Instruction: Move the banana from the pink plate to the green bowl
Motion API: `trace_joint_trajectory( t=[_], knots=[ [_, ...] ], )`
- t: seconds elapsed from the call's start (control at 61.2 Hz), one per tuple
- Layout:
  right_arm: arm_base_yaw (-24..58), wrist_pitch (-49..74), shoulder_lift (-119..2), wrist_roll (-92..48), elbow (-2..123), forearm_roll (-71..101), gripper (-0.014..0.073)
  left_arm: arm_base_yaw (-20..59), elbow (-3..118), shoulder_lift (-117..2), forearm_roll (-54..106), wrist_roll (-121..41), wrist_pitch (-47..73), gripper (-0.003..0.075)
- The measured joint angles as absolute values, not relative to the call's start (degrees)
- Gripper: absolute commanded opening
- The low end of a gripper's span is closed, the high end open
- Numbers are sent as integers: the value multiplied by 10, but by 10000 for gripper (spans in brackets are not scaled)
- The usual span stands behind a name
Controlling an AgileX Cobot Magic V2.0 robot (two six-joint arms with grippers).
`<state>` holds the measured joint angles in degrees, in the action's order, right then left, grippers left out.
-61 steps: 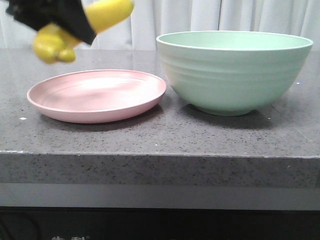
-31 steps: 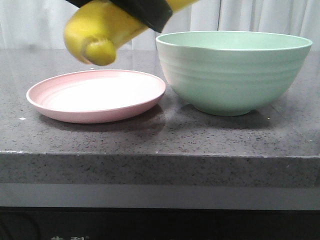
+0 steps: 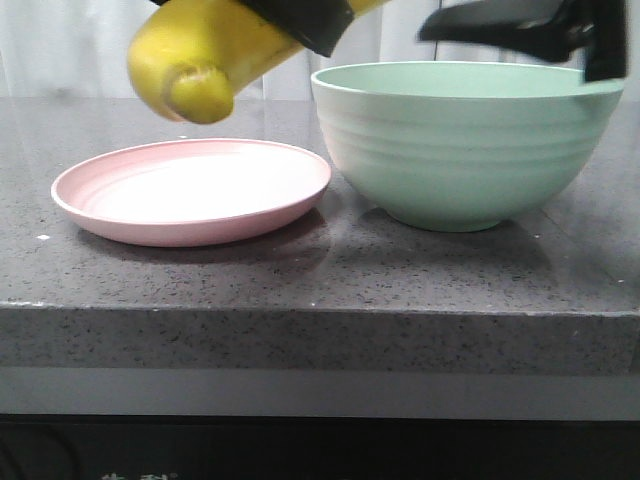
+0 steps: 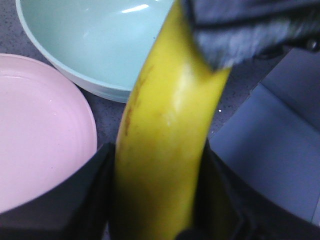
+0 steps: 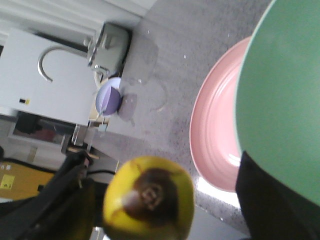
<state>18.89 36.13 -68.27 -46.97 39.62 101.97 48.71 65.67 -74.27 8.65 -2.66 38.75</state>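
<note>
The banana is clamped in my left gripper over the pink plate. Next, I pass the banana's upper end (image 3: 367,5) to my right gripper so that it can lower the banana into the green bowl.
My left gripper (image 3: 300,14) is shut on the yellow banana (image 3: 205,55) and holds it tilted in the air, stub end down, over the empty pink plate (image 3: 190,232) next to the green bowl's (image 3: 460,150) left rim. In the left wrist view the black fingers (image 4: 97,175) clamp the banana (image 4: 165,140), with the plate (image 4: 40,130) and the bowl (image 4: 90,40) below. My right gripper (image 3: 430,28) hovers open over the bowl, its tips near the banana's upper end. The right wrist view faces the banana's brown end (image 5: 148,197), apart from a finger (image 5: 272,200).
The plate and bowl stand side by side on a grey speckled counter (image 3: 320,290) whose front edge is near. White curtains hang behind. The right wrist view shows a white unit (image 5: 60,75) and a small purple object (image 5: 109,99) beyond the plate.
The left gripper carried the banana right and up from the plate's left side to near the bowl's rim. The right gripper came into view over the bowl.
</note>
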Motion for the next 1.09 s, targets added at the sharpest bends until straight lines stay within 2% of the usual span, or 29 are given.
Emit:
trace_joint_trajectory(
  t=[0.147, 0.261, 0.376, 0.539, 0.604, 0.817, 1.094],
  knots=[
    [218, 376, -707, -481, 400, 1028, 337, 487, 656, -743, 87, -27, 391, 68],
    [220, 380, -709, -482, 402, 1030, 283, 487, 654, -743, 85, -27, 392, 123],
    [222, 378, -709, -485, 402, 1032, 276, 487, 654, -743, 85, -27, 392, 256],
    [222, 371, -709, -503, 402, 1031, 276, 487, 654, -743, 85, -27, 390, 498],
    [222, 365, -711, -507, 403, 1030, 276, 487, 654, -740, 81, -27, 388, 545],
    [201, 359, -715, -512, 439, 1014, 276, 483, 654, -709, 61, -27, 388, 558],
    [115, 415, -715, -512, 513, 983, 276, 424, 654, -659, 57, -27, 407, 558]
  ],
)
